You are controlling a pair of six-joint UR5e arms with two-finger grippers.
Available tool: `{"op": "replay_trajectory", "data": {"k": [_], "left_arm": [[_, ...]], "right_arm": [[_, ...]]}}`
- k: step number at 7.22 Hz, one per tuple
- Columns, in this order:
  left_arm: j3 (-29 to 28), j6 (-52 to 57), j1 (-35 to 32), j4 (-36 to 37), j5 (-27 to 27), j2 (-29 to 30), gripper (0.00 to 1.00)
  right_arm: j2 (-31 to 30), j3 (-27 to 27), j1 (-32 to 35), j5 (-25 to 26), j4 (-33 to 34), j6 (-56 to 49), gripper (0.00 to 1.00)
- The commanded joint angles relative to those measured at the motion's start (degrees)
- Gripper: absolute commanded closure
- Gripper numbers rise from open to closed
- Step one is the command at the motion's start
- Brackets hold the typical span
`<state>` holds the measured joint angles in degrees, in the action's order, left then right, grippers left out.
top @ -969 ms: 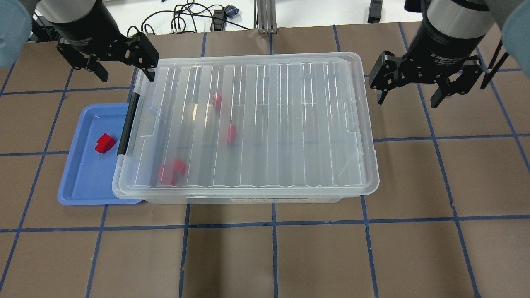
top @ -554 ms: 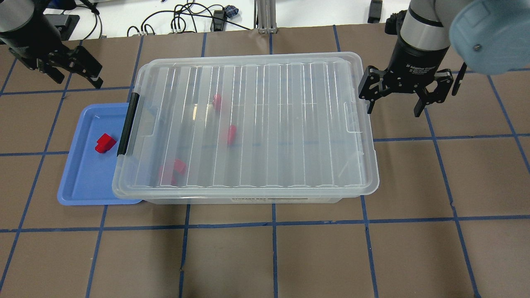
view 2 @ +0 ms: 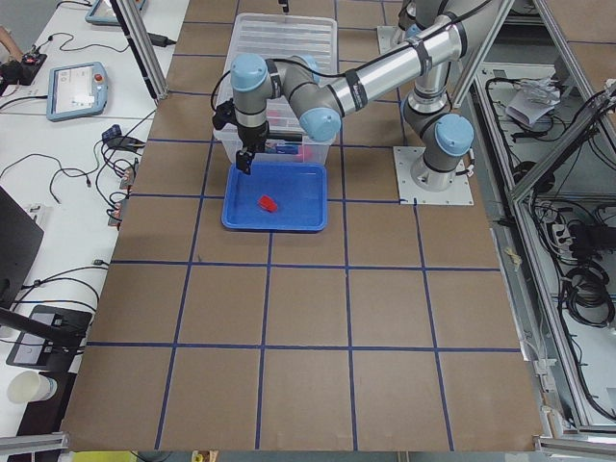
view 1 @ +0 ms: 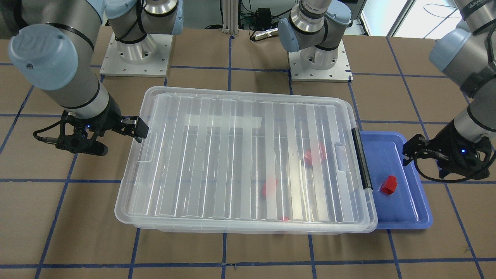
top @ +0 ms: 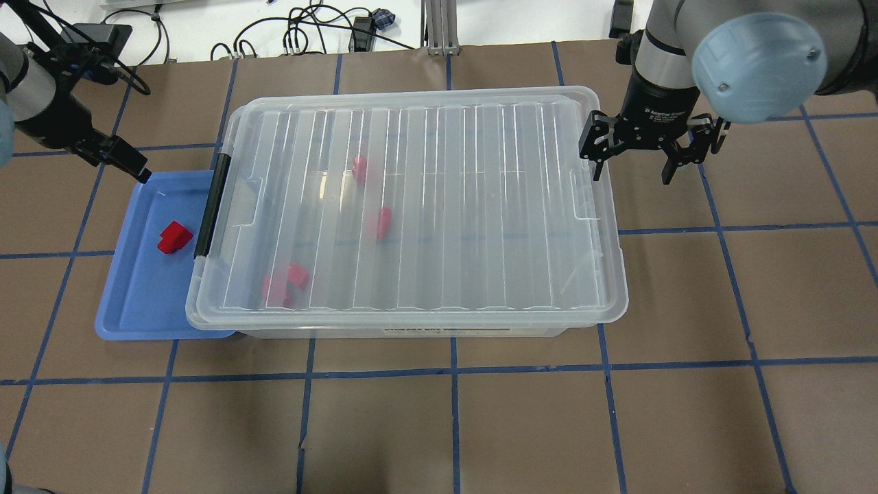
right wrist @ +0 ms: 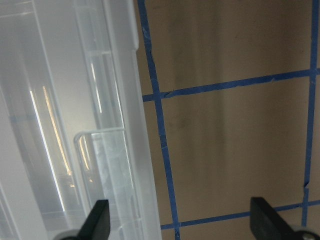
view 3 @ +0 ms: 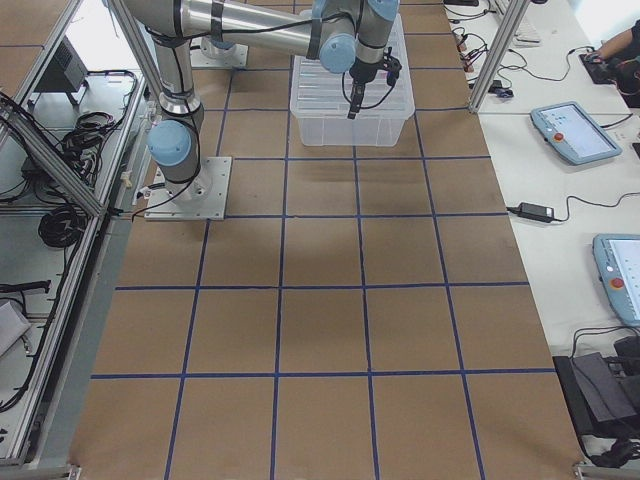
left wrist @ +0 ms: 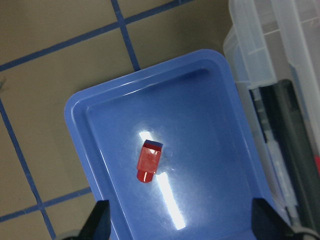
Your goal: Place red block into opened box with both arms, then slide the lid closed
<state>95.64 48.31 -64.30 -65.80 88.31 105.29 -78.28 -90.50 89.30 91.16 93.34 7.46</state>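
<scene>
The square end (left wrist: pixel 153 145) looks darker inside its edge, so the robot should expect the red block (left wrist: pixel 149 162) to show a hollow, empty inside when the robot lifts it.
One red block (top: pixel 173 237) (left wrist: pixel 149 161) lies alone in the blue tray (top: pixel 137 302). The clear ribbed lid (top: pixel 425 206) lies on the box (top: pixel 446 331) and covers nearly all of it. Three more red blocks (top: pixel 383 222) show blurred through the lid. The box's black handle (top: pixel 211 204) faces the tray. My left gripper (view 1: pixel 441 162) (left wrist: pixel 182 225) hangs open over the tray's far corner, with nothing in it. Open too, my right gripper (top: pixel 631 171) (right wrist: pixel 181 222) stands just off the lid's right end with one finger (top: pixel 595 165) at the rim.
The blue tray's right side is tucked under the box's handle end. Cables (top: pixel 309 34) and an aluminium post (top: pixel 439 27) lie beyond the table's far edge. Both arm bases (view 1: pixel 317 58) stand behind the box. Brown table with blue tape lines (top: pixel 453 363) surrounds everything.
My left gripper has swung from the box's far-left corner out and down to the tray's far corner. My right gripper has moved left to the lid's right end.
</scene>
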Motion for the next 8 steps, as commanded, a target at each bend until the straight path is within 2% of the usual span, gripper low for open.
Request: {"op": "replay_trajectory", "data": {"k": [1,8], "left_arm": [[2.53,1.35,1.2,3.31,-0.94,4.55,0.0],[6.4,-0.32,1.11,11.49,-0.68,11.42,0.0]], "right_arm": [[1.64,-0.03,-0.09,0.07,0.36,-0.07,0.0],[3.22,-0.03,-1.32,-0.11,0.36,-1.39,0.0]]}}
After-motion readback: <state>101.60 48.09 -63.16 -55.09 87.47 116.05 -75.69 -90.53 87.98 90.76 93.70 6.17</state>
